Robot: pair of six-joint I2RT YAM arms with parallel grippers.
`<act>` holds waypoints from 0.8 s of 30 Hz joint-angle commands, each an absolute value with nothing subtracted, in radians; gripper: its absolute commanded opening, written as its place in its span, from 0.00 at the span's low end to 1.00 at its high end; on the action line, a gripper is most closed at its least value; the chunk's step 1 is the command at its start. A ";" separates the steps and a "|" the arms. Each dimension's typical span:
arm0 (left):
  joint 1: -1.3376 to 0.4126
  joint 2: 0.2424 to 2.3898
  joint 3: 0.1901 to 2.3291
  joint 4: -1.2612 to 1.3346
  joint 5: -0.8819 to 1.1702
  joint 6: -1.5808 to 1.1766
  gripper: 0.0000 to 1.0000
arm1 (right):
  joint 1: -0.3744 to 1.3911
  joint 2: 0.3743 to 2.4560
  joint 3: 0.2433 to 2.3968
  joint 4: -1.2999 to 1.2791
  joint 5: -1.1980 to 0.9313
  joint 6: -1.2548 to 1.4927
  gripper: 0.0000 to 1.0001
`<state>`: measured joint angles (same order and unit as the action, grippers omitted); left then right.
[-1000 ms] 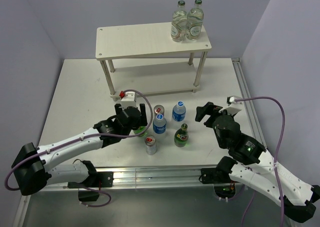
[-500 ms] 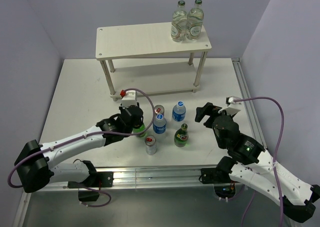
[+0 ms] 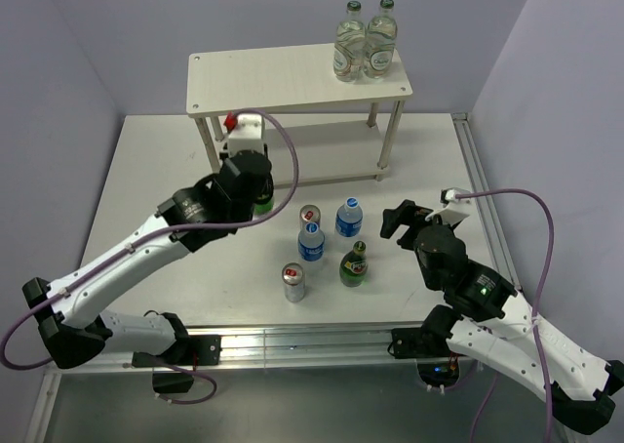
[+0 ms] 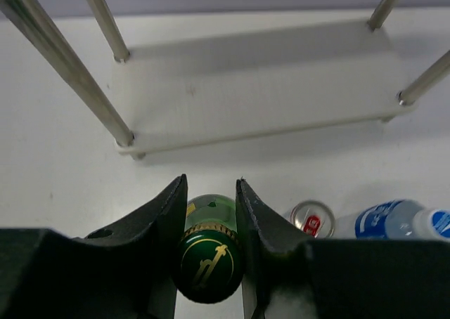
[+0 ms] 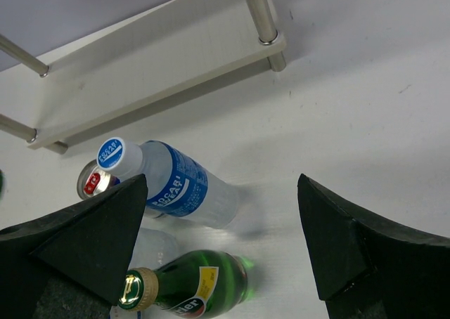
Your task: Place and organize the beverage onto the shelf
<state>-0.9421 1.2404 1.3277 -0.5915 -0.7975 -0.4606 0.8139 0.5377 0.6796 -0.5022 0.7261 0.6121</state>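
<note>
The green bottle [image 3: 263, 207] is hanging upright near the top board's empty end [image 3: 222, 80], so the robot's left gripper should now lift it until the bottle's base stands there.
My left gripper [image 3: 257, 197] is shut on the neck of a green glass bottle [image 4: 209, 261], just in front of the shelf's front-left leg [image 3: 208, 150]. The jaws press on both sides below the bottle's cap. The shelf's lower board [image 4: 260, 87] lies ahead of it. On the table stand two silver cans [image 3: 310, 215] [image 3: 294, 281], two blue-capped water bottles [image 3: 349, 219] [image 3: 311, 241] and a second green bottle [image 3: 355, 264]. My right gripper [image 3: 405, 219] is open, right of this group, with nothing between its fingers.
Two clear glass bottles with green caps [image 3: 365, 45] stand on the right end of the shelf's top board [image 3: 273, 77]. The table's metal rail [image 3: 292, 338] runs along the near edge, and grey walls close in on the left, back and right.
My left gripper closed on the green bottle at the left of the group and carried it back-left toward the shelf. The right arm has stayed where it was.
</note>
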 commanded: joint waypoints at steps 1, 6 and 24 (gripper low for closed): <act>-0.928 1.262 1.544 -0.522 -0.911 -0.275 0.00 | 0.821 0.528 0.706 -0.476 0.759 0.609 0.94; -0.847 1.362 1.854 -0.512 -0.855 -0.132 0.00 | 0.819 0.520 0.715 -0.483 0.764 0.609 0.94; -0.496 1.718 2.431 -0.405 -0.626 0.009 0.00 | 0.821 0.471 0.673 -0.482 0.765 0.630 0.93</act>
